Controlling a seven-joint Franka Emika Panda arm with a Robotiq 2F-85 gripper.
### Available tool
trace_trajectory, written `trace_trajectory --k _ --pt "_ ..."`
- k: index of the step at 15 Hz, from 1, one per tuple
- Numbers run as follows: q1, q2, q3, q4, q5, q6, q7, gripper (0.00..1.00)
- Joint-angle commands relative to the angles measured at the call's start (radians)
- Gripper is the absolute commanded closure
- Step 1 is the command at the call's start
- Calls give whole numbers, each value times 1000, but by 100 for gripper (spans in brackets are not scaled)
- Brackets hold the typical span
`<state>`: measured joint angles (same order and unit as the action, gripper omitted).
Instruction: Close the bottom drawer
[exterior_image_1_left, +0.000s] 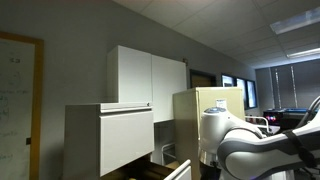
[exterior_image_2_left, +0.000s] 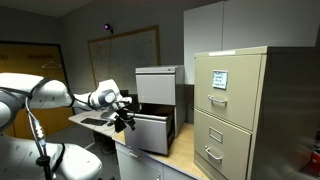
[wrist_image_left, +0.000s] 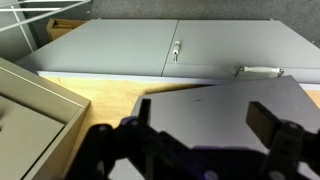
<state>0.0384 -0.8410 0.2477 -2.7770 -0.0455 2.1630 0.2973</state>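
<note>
The bottom drawer will slide back under the white-fronted drawer when I push it, because a dark open gap (exterior_image_1_left: 140, 171) shows behind the pale front panel (exterior_image_1_left: 180, 171).
The bottom drawer (exterior_image_2_left: 150, 133) of the white-grey cabinet stands pulled out, its flat pale front panel facing the room and a dark gap above it. My gripper (exterior_image_2_left: 125, 119) is open and empty in front of the middle of that front panel. In the wrist view the two dark fingers of the gripper (wrist_image_left: 205, 118) straddle a flat grey panel (wrist_image_left: 215, 100) that fills the space between them; I cannot tell whether they touch it. The white-fronted drawer above (exterior_image_1_left: 125, 138) is closed.
A beige filing cabinet (exterior_image_2_left: 235, 110) with narrow drawers stands close beside the white-grey cabinet; its edge shows in the wrist view. Tall white wall cabinets (exterior_image_1_left: 148, 75) rise behind. A whiteboard (exterior_image_2_left: 125, 50) hangs on the back wall.
</note>
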Motion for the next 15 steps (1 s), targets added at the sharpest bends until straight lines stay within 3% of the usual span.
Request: trace_trajectory --k 1,3,11,15 --pt "-18 123 -32 78 -36 46 -60 30" --pt "-14 185 -52 113 -32 80 -89 36" --pt "-8 416 -56 316 -63 135 -112 98" --pt "19 528 -76 424 -24 127 -135 100"
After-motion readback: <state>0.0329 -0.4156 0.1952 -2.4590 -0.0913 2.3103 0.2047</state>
